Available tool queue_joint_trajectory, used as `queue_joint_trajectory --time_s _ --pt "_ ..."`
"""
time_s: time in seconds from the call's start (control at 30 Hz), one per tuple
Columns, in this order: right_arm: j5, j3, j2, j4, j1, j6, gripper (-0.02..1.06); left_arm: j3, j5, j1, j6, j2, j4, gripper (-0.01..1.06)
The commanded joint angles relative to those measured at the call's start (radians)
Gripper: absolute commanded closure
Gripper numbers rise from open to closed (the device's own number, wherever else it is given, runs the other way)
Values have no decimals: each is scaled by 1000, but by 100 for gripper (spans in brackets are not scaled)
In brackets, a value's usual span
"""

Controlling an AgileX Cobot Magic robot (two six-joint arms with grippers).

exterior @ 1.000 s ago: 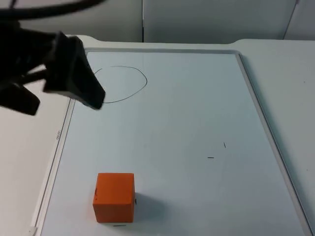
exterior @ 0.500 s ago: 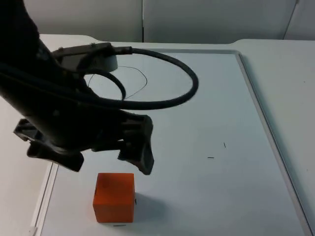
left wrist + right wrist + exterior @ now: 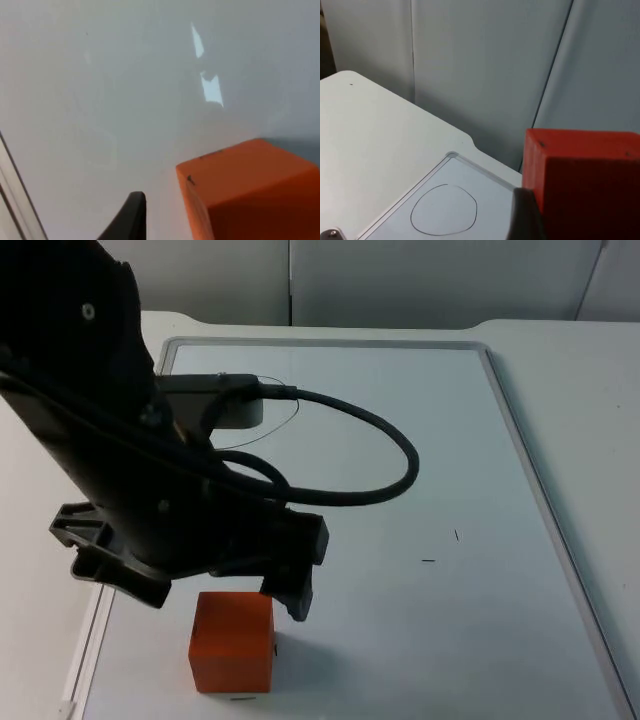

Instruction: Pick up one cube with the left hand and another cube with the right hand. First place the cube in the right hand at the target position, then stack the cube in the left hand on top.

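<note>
My left gripper will make the orange cube turn flat against the fingers when I close it. The cube has its slanted edge at a crooked angle to the end of the black finger.
An orange cube rests on the whiteboard near its front left corner. My left gripper hangs open just behind and above it, one finger out past each side of the cube. The left wrist view has the orange cube close up, with one black fingertip beside it and a gap between them. My right gripper is raised off the table, shut on a red cube. The hand-drawn target circle lies on the board; the left arm covers most of the circle in the top view.
The whiteboard's raised frame runs along the right and the frame's far edge along the back. Two small pen marks sit right of centre. The grey partition wall stands behind the table.
The left arm came down towards the board and moved a little across it. Its open gripper now sits just over the orange cube, which has not moved.
</note>
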Motion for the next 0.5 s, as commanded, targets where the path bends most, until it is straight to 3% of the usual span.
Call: queue_joint_trajectory --time_s 0.0,0.47 --pt "-24 -6 6 -8 -5 -13 105 -7 -22 -6 -39 -1 22 1" --pt "-31 -6 23 -8 -5 -22 105 -7 -37 -11 -87 81 63 1"
